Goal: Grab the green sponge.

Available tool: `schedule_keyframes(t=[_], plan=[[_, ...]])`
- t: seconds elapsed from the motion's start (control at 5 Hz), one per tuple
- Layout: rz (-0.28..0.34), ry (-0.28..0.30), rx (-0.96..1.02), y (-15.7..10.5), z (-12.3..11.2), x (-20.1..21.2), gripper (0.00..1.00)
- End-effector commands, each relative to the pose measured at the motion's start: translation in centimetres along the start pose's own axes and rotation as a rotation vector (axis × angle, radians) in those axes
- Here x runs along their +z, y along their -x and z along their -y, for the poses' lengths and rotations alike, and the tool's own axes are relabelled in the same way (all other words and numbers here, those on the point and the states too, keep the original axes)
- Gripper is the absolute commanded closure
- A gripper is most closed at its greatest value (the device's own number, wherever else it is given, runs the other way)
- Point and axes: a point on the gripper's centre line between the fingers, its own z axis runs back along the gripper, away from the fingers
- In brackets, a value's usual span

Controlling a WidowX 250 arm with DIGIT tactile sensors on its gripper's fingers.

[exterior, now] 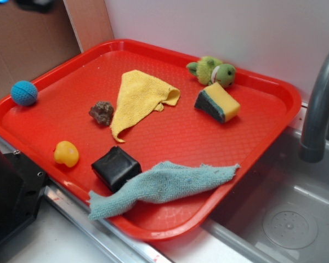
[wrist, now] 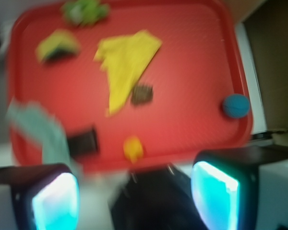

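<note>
The green sponge will come up by itself when I lift it, because a part of the red tray lies between it and the green plush frog.
The green sponge is a yellow block with a dark green face and lies on the red tray at the far right, in front of the green plush frog. In the blurred wrist view the sponge is at the upper left. My gripper is open and empty, its two cyan-padded fingers wide apart. It hovers high over the black robot base, outside the tray's near edge and far from the sponge. The exterior view does not clearly show the gripper.
On the tray lie a yellow cloth, a teal cloth, a black cube, a brown lump, a blue ball and a yellow toy. A grey faucet and a sink are to the right.
</note>
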Motion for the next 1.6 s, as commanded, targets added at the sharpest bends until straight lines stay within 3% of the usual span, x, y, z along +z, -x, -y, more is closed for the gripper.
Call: schedule_keyframes(t=[0.0,0.2,0.4,0.8,1.0,1.2,1.4], plan=[[0.085,0.111,0.348,-9.1,5.4,-5.3,0.0],[0.102,0.172,0.448,-12.1,7.0,-7.0,0.0],[0.076,0.215,0.407,-11.8,8.0,-6.8,0.0],[0.076,0.215,0.407,-11.8,8.0,-6.8,0.0],[0.02,0.126,0.361,-12.1,10.7,-10.8,0.0],[0.026,0.024,0.341,-10.6,13.3,-14.1,0.0],[0.0,0.004,0.318,-9.4,13.6,-15.4,0.0]])
